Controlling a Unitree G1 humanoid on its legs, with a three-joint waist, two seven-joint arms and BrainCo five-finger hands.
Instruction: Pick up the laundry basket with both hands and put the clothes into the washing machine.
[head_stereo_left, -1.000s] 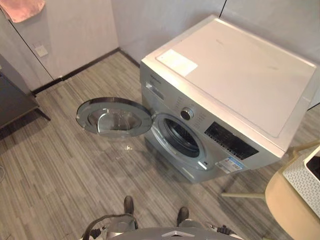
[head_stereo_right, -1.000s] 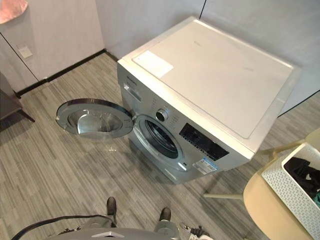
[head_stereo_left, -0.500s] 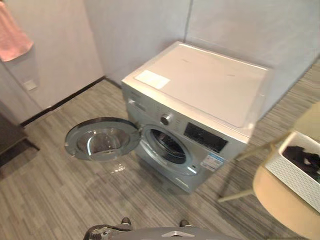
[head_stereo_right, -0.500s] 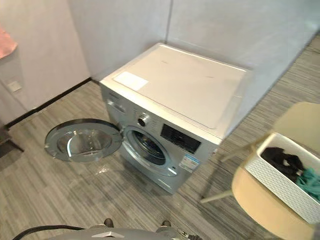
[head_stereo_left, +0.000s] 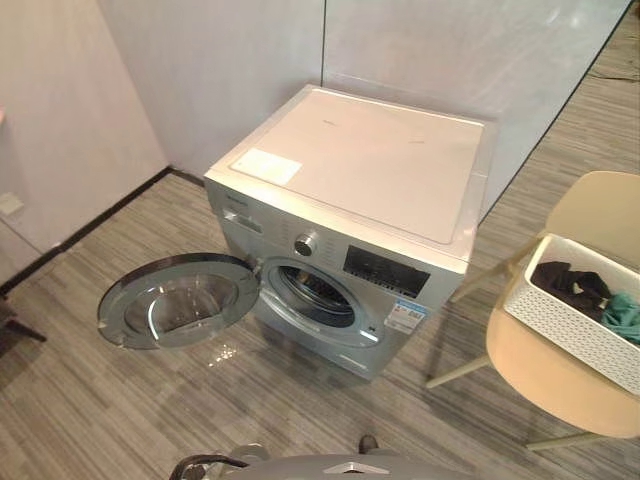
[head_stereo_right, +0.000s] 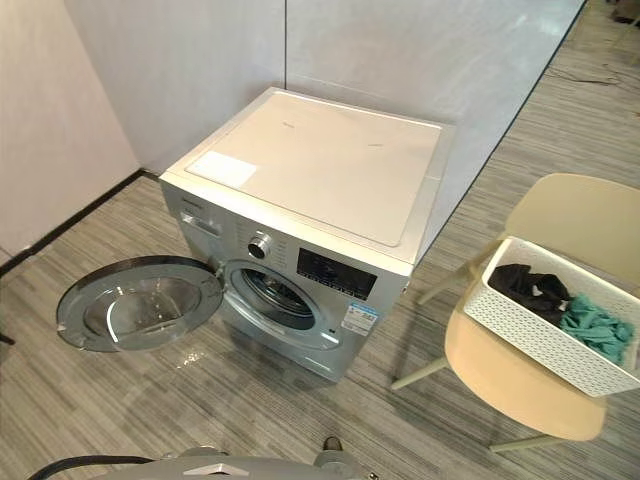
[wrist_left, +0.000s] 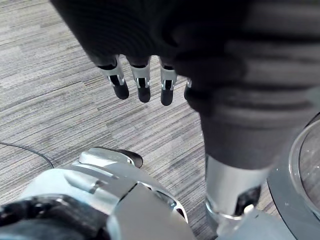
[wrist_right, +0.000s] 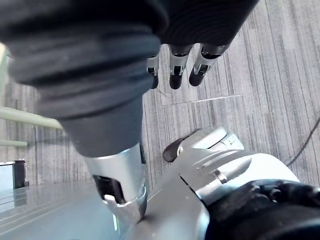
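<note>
The black garment (head_stereo_left: 570, 287) is bunched up next to the teal one (head_stereo_left: 607, 306). The black garment will come out by itself in a drooping bundle when I pick it up.
A white perforated laundry basket (head_stereo_right: 540, 335) stands on a pale yellow chair (head_stereo_right: 515, 380) to the right of the washing machine. A black garment (head_stereo_right: 528, 284) and a teal one (head_stereo_right: 596, 330) lie in it. The silver front-loading washing machine (head_stereo_left: 360, 180) stands in the corner. Its round door (head_stereo_left: 178, 298) is swung wide to the left and the drum opening (head_stereo_left: 315, 294) is dark. My left hand (wrist_left: 143, 86) hangs over the floor with relaxed fingers and holds nothing. My right hand (wrist_right: 175, 67) hangs the same way, open and holding nothing.
Grey walls close in behind and to the left of the machine, with a dark skirting (head_stereo_left: 90, 225) along the left wall. Grey plank floor (head_stereo_left: 120, 400) lies between me, the open door and the chair. The chair's legs (head_stereo_left: 455, 370) splay towards the machine.
The camera has swung to the right and pulled back, so more of the chair and basket now shows, though both are still cut off at the right edge. The machine, door and basket themselves have not moved.
</note>
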